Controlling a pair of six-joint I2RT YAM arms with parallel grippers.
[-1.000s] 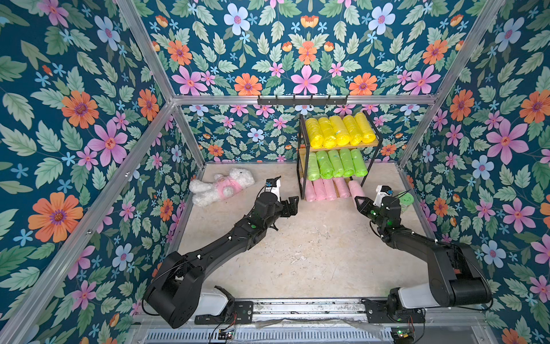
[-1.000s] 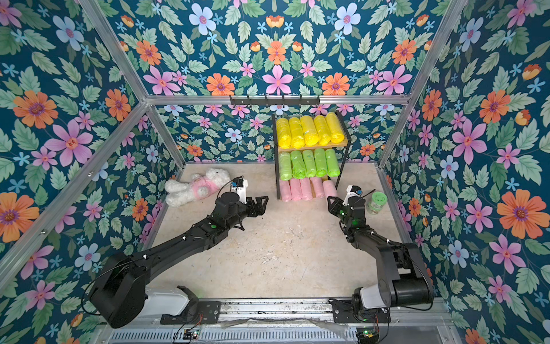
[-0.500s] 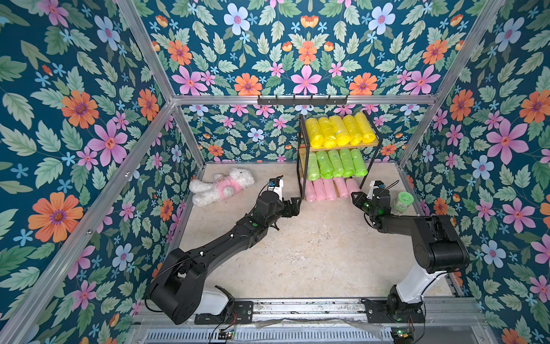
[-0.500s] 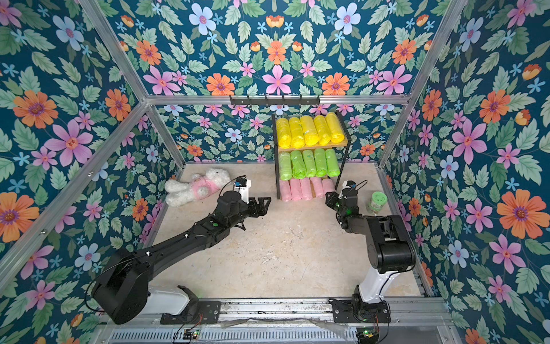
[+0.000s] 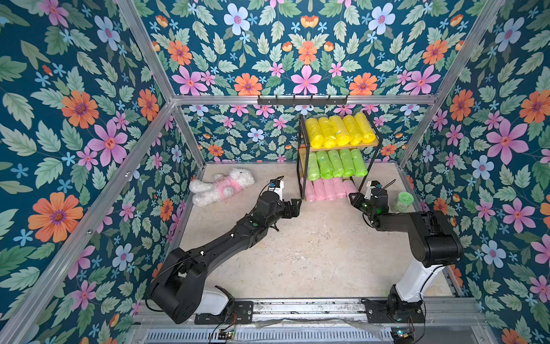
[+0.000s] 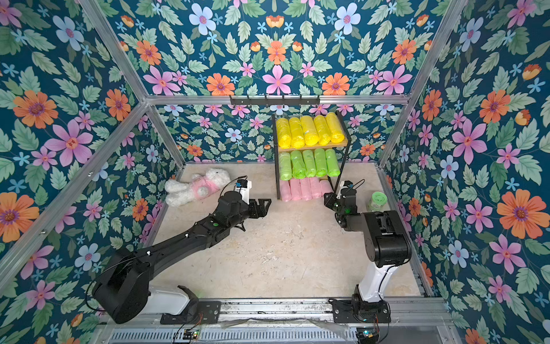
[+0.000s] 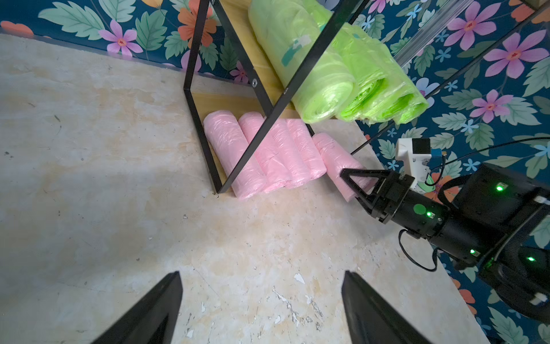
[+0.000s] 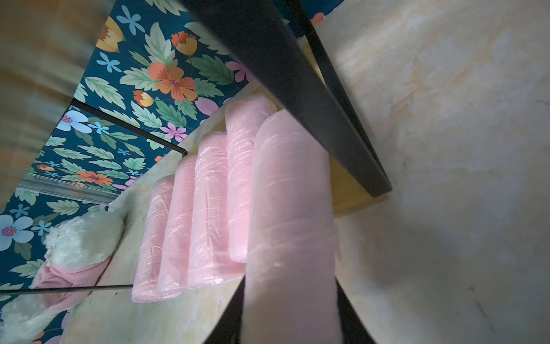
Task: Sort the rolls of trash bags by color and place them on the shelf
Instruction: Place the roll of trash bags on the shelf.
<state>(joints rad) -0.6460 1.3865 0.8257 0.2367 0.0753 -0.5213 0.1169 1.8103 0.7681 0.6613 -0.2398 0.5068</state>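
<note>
The pink roll in my right gripper [image 8: 293, 212] reaches out past the front leg of the shelf, so this gripper should open, move back and slide the roll's front end [image 7: 347, 192] farther in.
The shelf [image 5: 300, 166] [image 6: 312, 147] stands at the back. Its top board holds several yellow rolls [image 5: 339, 129] [image 6: 309, 131], its middle board several green rolls [image 5: 336, 163] [image 6: 309, 163], and its bottom tier several pink rolls [image 5: 326, 189] [image 7: 238, 152]. My right gripper [image 5: 354, 198] [image 7: 349, 186] [image 8: 290, 297] is shut on another pink roll [image 7: 336, 158] [image 8: 291, 223]. That roll lies beside the last pink one, at the shelf's right front leg. My left gripper [image 5: 296, 205] [image 7: 262, 274] hangs open and empty over the floor, before the left front leg.
A white plush toy [image 5: 221, 189] [image 6: 198, 187] in a pink shirt lies at the back left. A green-lidded jar [image 5: 401, 202] [image 6: 376, 201] stands by the right wall, behind my right wrist. A black hook rail [image 5: 302, 99] runs along the back wall above the shelf.
My right arm has folded its elbow upward and carried the pink roll left toward the shelf's bottom tier. The left arm has barely shifted.
</note>
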